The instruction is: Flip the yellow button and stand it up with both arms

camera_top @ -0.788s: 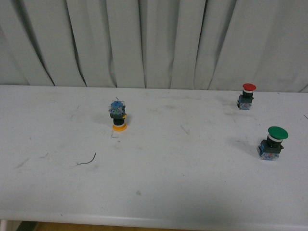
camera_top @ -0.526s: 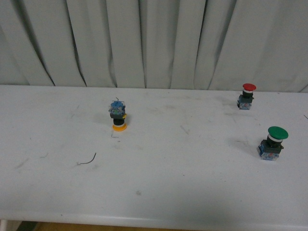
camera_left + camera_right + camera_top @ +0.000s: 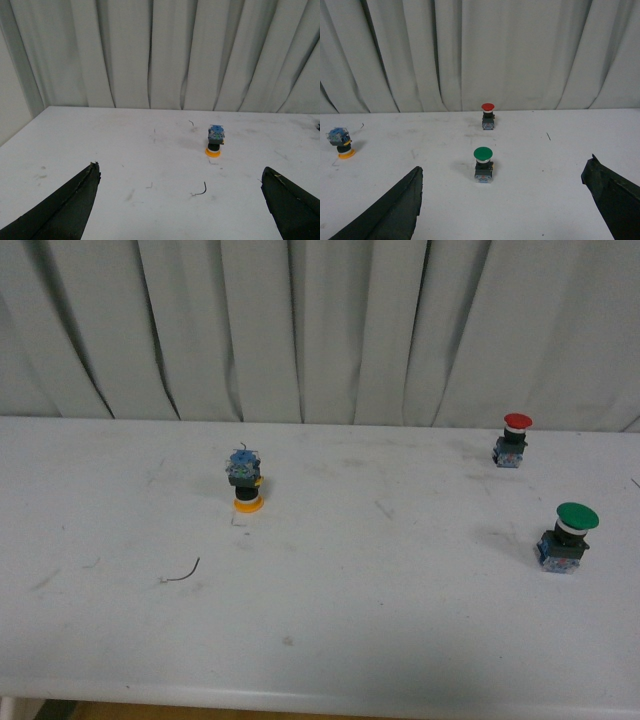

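Observation:
I expect the yellow button (image 3: 246, 482) to come away on its own when I lift it, because there is a gap between the dark curl (image 3: 192, 123) and the contact block.
The yellow button (image 3: 246, 483) stands upside down on the white table, orange-yellow cap on the surface and blue-grey contact block on top. It also shows in the left wrist view (image 3: 215, 141) and at the left edge of the right wrist view (image 3: 340, 143). My left gripper (image 3: 182, 187) is open and empty, well short of the button. My right gripper (image 3: 505, 192) is open and empty, facing the green-capped button. Neither arm shows in the front view.
A red-capped button (image 3: 514, 440) stands upright at the back right, and a larger green-capped button (image 3: 570, 537) stands upright nearer on the right. A short curved wire (image 3: 184, 572) lies left of centre. Grey curtains (image 3: 320, 330) hang behind the table (image 3: 350, 620).

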Controlling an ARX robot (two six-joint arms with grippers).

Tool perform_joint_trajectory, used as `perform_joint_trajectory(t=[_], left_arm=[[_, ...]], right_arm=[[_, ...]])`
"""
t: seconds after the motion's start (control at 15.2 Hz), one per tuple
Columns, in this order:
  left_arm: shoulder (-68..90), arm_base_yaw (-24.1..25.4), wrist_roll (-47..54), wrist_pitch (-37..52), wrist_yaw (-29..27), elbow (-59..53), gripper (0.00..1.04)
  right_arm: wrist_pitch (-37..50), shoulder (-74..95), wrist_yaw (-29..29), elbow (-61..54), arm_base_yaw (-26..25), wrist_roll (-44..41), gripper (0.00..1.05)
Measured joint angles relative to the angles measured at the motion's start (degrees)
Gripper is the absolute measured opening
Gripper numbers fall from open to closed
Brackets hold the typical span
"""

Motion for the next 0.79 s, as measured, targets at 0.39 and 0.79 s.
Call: perform_joint_trajectory(t=[0.39, 0.79], left_arm=[[0.0, 0.0, 0.0, 0.0, 0.0, 0.0, 0.98], [0.0, 0.0, 0.0, 0.0, 0.0, 0.0, 0.98]], right_arm=[[0.0, 0.0, 0.0, 0.0, 0.0, 0.0, 0.98], [0.0, 0.0, 0.0, 0.0, 0.0, 0.0, 0.98]])
